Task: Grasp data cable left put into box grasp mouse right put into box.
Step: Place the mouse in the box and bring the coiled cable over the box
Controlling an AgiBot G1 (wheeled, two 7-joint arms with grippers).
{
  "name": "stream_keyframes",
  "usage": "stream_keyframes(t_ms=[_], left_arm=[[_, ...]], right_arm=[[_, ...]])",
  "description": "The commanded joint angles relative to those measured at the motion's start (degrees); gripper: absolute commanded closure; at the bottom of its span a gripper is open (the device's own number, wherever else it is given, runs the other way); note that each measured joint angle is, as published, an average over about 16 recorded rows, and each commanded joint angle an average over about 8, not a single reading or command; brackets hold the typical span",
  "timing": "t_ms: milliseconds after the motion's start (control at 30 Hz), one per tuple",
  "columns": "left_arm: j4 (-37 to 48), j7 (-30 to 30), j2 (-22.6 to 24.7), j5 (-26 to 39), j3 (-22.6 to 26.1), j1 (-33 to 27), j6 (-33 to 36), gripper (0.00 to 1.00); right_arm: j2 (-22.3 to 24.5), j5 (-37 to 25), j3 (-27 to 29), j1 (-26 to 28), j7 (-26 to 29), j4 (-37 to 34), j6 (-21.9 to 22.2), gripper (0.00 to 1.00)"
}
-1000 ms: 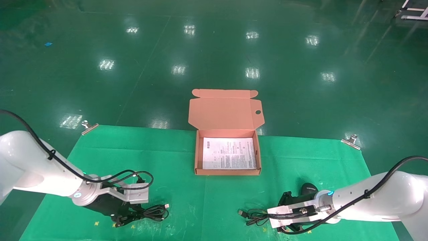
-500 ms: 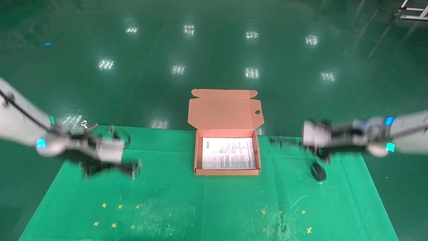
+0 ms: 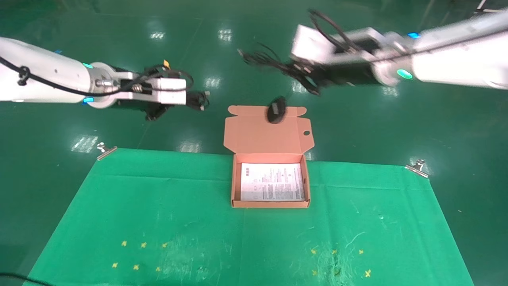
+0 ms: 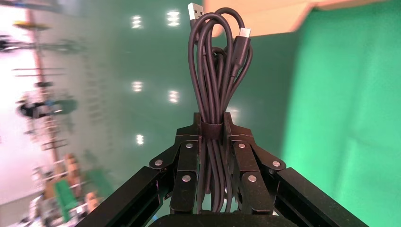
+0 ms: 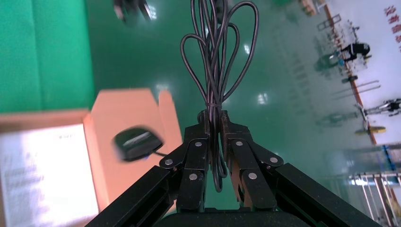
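My left gripper should move back until the mouse (image 3: 276,110) lies in the box (image 3: 259,189), because the mouse is hanging over the open lid in the data cable's way.
My left gripper (image 3: 189,99) is raised at the far left of the box and shut on the data cable (image 3: 199,99). In the left wrist view the thick black bundle (image 4: 217,61) stands out of the gripper (image 4: 212,125) with its silver USB plug on top. My right gripper (image 3: 307,77) is raised behind the box, shut on the mouse's thin black cord (image 3: 270,59). The mouse (image 3: 276,111) dangles from it over the open lid, also in the right wrist view (image 5: 137,143). The salmon-orange box (image 3: 270,204) lies open with a white sheet (image 3: 272,182) inside.
The box sits at the far edge of a green mat (image 3: 198,226) held by metal clips (image 3: 106,150) at its far corners, the other one (image 3: 416,167) on the right. Small yellow marks dot the mat's near part. Glossy green floor lies beyond.
Both arms have lifted from the mat's near corners and swung far and up. The left carries the data cable, the right the mouse by its cord, now hanging over the lid.
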Motion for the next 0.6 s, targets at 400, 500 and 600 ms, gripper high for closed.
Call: stream_keyframes(t_ms=[400, 500, 600], left_arm=[[2.77, 4.38, 1.93, -3.86, -2.39, -1.42, -3.43, 1.00], [2.97, 4.54, 1.72, -4.31, -2.25, -0.88, -2.67, 1.00], [2.85, 4.03, 1.08, -4.20, -1.71, 0.08, -1.22, 1.00]], right_arm=[[-6.08, 1.48, 0.72, 5.33, -2.47, -6.06, 2.39, 1.00], [-6.54, 1.54, 0.67, 5.39, -2.88, -6.56, 2.68, 1.00], [-6.98, 1.33, 0.34, 4.64, -3.36, -7.08, 3.01, 1.00]])
